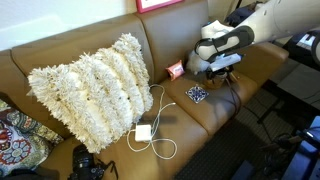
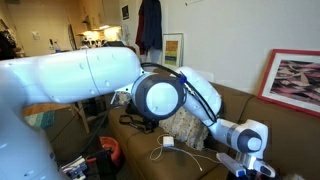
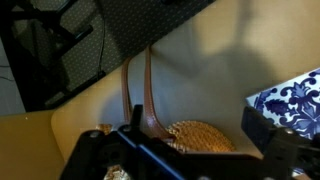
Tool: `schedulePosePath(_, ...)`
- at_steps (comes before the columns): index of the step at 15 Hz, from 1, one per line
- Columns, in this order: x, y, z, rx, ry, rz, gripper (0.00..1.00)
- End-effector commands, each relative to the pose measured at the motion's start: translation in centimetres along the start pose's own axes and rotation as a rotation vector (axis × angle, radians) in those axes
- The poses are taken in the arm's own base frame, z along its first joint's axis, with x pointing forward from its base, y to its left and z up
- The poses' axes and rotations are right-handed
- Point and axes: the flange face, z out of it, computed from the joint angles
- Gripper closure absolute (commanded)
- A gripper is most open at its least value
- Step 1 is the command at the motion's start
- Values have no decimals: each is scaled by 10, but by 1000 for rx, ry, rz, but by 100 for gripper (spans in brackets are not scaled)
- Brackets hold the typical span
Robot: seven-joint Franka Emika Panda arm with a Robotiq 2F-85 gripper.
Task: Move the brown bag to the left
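The brown bag's woven edge (image 3: 205,136) runs along from finger to finger. Next, I turn my gripper until its fingers are on both sides of the bag's edge (image 3: 164,131) by the strap's base.
In the wrist view the brown bag (image 3: 205,138) is a round woven tan pouch lying on the brown couch seat, with its thin brown strap (image 3: 150,90) running away across the cushion. My gripper (image 3: 198,120) is open and low over the bag, with the left finger over it and the right one beside it. The fingers do not press on the bag. In the first exterior view the gripper (image 1: 222,66) (image 2: 246,162) hangs over the couch seat and partly hides the bag.
A small blue-patterned square (image 1: 197,93) (image 3: 295,100) lies just beside the bag. A big white fluffy pillow (image 1: 92,88), a white charger with its cable (image 1: 145,132), a pink item (image 1: 175,70) and a camera (image 1: 88,163) are on the couch.
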Motion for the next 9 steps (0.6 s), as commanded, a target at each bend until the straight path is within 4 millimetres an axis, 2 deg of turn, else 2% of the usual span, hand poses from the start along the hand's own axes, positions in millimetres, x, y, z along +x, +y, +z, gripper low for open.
schedulePosePath(1,3,3,-7,4,51,-194,0)
schedulePosePath(6,10,2,-12,-71,157,-446,0)
schedulePosePath(9,13,1,-5,-84,194,-563,0)
